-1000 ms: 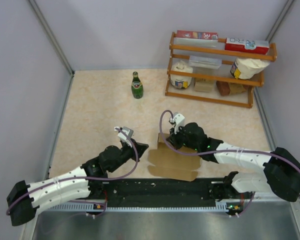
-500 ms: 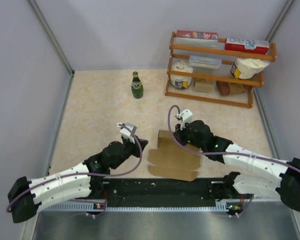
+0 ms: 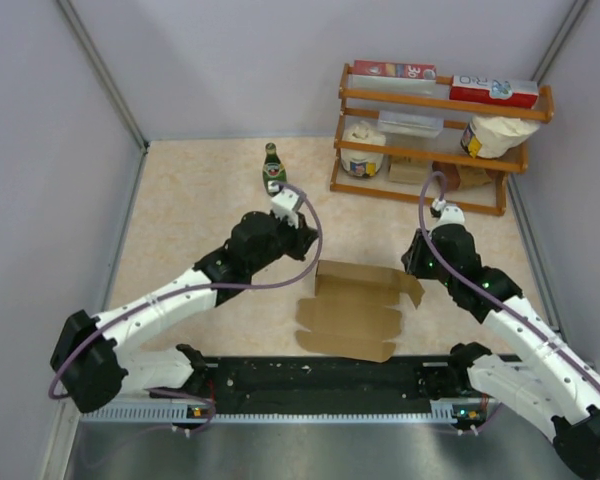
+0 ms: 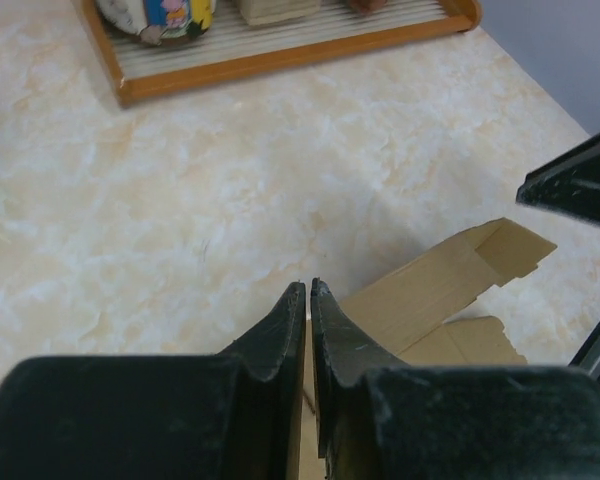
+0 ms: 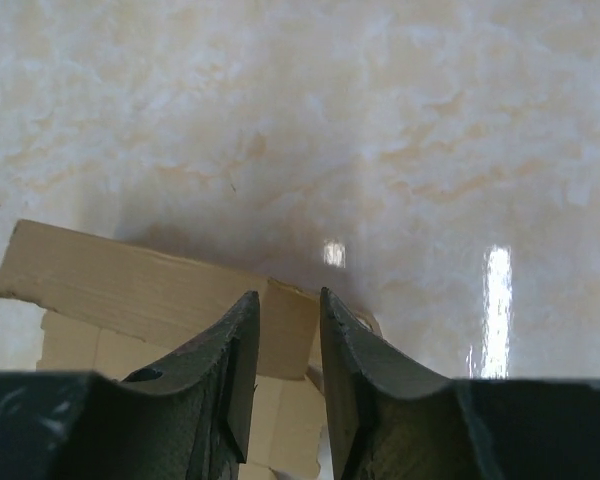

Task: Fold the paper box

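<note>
I expect the whole paper box (image 3: 355, 312) to slide and turn along when I push the side flap inward, because its creased panels (image 3: 358, 302) join in one loose sheet.
The paper box (image 3: 355, 308) lies as a partly folded brown cardboard sheet with flaps on the table, near the front middle, its far wall standing up. My left gripper (image 3: 302, 233) hovers just beyond its far left corner, apart from it. In the left wrist view its jaws (image 4: 308, 287) are all but shut, only a thin slit between them, and hold nothing; the paper box (image 4: 450, 275) lies ahead to the right. My right gripper (image 3: 412, 264) hangs over the box's far right flap. In the right wrist view it (image 5: 287, 296) is open and empty, above the paper box (image 5: 130, 285).
A green bottle (image 3: 272, 170) stands at the back, close behind my left wrist. A wooden rack (image 3: 435, 135) with cartons, bags and blocks fills the back right; its base (image 4: 280, 50) shows in the left wrist view. Grey walls enclose the table.
Both arms have lifted off the box and drawn away, the left towards the far side, the right to the right. The right pair of jaws has come apart. The box's far flap stands up as a wall.
</note>
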Action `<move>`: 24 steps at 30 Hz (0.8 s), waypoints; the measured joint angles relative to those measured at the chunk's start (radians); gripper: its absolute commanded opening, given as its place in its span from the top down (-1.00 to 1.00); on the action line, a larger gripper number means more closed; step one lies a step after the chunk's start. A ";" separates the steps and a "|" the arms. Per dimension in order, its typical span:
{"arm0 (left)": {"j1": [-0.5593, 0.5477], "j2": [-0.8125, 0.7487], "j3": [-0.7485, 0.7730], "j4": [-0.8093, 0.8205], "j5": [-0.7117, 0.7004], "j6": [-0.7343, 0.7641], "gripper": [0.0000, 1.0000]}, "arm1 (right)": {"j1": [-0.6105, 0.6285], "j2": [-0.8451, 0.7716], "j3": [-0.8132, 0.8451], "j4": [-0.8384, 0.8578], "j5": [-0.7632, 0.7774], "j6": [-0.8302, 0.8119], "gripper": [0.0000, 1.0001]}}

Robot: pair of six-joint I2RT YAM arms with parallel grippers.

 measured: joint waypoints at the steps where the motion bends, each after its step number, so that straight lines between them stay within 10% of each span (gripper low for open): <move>1: 0.002 0.037 0.045 -0.011 0.023 0.016 0.80 | -0.007 0.000 -0.002 -0.025 -0.004 0.015 0.37; 9: 0.002 0.296 0.348 -0.074 0.230 0.105 1.00 | -0.016 -0.066 -0.038 -0.145 -0.079 0.134 0.58; 24: 0.002 0.352 0.335 -0.146 0.312 0.124 1.00 | -0.023 0.033 -0.122 -0.153 -0.115 0.159 0.89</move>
